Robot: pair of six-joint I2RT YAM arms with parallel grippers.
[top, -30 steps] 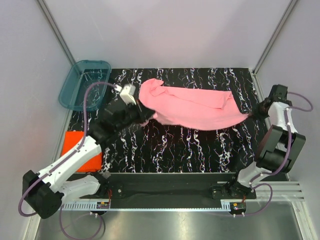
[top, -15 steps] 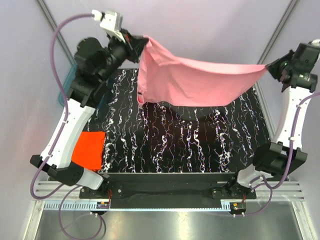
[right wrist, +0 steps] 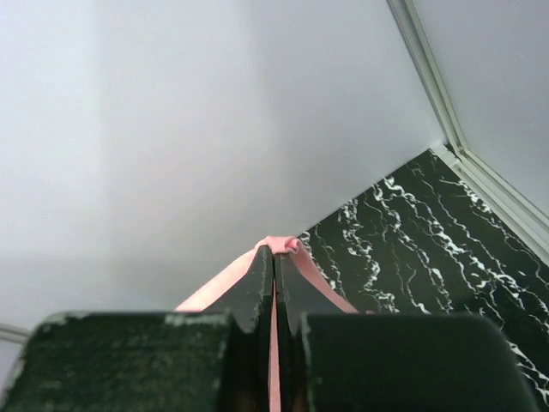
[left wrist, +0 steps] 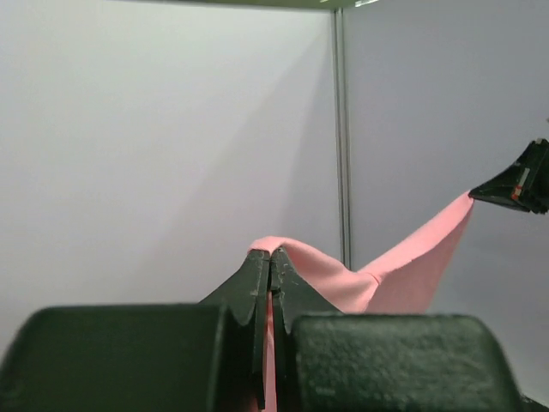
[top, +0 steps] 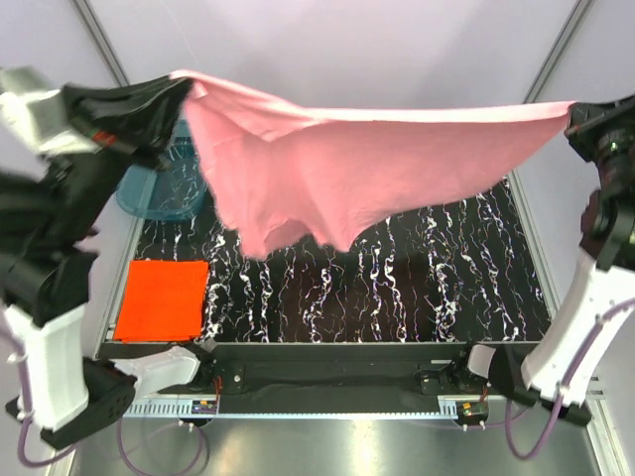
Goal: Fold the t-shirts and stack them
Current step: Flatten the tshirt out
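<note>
The light pink t-shirt's lower edge (top: pixel 298 234) is hanging bunched up, so my left gripper and my right gripper should swing it open as they lower it over the marbled table (top: pixel 397 283).
The light pink t-shirt (top: pixel 347 169) hangs stretched in the air high above the table, held at both ends. My left gripper (top: pixel 177 87) is shut on its left end; the cloth (left wrist: pixel 326 275) pokes out between the closed fingers. My right gripper (top: pixel 575 114) is shut on its right end, pink cloth (right wrist: pixel 279 244) pinched at the fingertips. It also shows in the left wrist view (left wrist: pixel 515 184). The bright orange-red t-shirt (top: pixel 162 298) lies folded flat at the table's near left corner.
A teal see-through tub (top: pixel 164 188) stands at the far left, partly behind my left arm. The black marbled table (top: pixel 417 288) lies below the hanging shirt. Grey walls close in on both sides and the back.
Both grippers have lifted the pink shirt off the table and raised it higher, spreading further apart. The shirt now hangs stretched wide and closer to the camera.
</note>
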